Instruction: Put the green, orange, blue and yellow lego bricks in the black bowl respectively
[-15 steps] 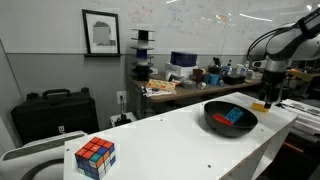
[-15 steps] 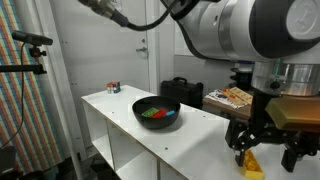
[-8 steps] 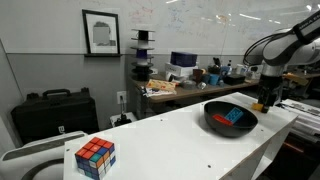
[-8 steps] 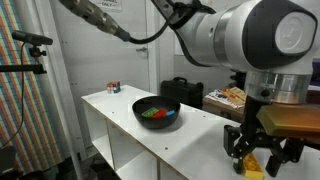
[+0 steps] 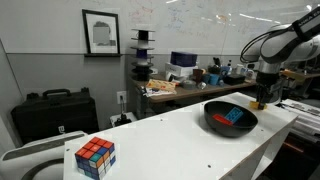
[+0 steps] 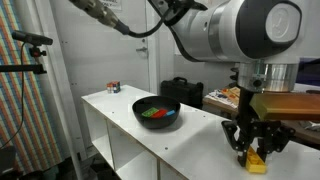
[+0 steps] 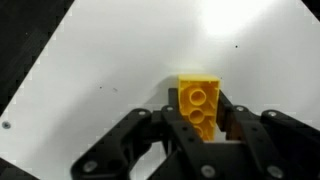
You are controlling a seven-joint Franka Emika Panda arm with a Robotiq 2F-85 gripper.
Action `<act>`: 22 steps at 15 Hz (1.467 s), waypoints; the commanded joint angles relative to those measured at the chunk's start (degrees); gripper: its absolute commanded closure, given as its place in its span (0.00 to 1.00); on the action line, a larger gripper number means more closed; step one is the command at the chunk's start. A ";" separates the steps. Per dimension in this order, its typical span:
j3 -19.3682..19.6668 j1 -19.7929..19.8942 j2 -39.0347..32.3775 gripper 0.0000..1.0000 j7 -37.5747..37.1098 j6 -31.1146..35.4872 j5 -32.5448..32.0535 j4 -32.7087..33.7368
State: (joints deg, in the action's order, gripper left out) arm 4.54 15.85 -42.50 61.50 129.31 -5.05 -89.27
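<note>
The yellow lego brick is between both fingers and the black bowl is open above, so my gripper should keep going up, over the bowl, and let go there.
The flat yellow lego brick lies on the white table, and my gripper is shut on its near end, one finger on each long side. In an exterior view the gripper stands low over the table with the yellow brick under it. The black bowl sits further along the table, well apart from the gripper. Inside it lie the green, red-orange and blue bricks. In an exterior view the bowl shows beside the gripper.
A multicoloured puzzle cube stands at the far end of the white table from the bowl. A black case and cluttered shelves are behind the table. The table edge runs close to the gripper.
The jaws were open around the yellow brick a second ago and have closed on it. The arm has hardly moved. The bowl and its bricks are as before.
</note>
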 commanded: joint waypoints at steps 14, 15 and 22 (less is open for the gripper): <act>-7.11 -14.57 31.69 0.81 -13.72 2.44 -10.70 -31.41; -7.74 -15.23 31.52 0.81 -13.75 2.12 -10.82 -31.62; -8.94 -15.74 25.60 0.80 -12.21 7.50 -9.41 -28.93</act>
State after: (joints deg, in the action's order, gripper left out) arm -3.75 -0.63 -14.91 47.08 134.49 -15.95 -120.04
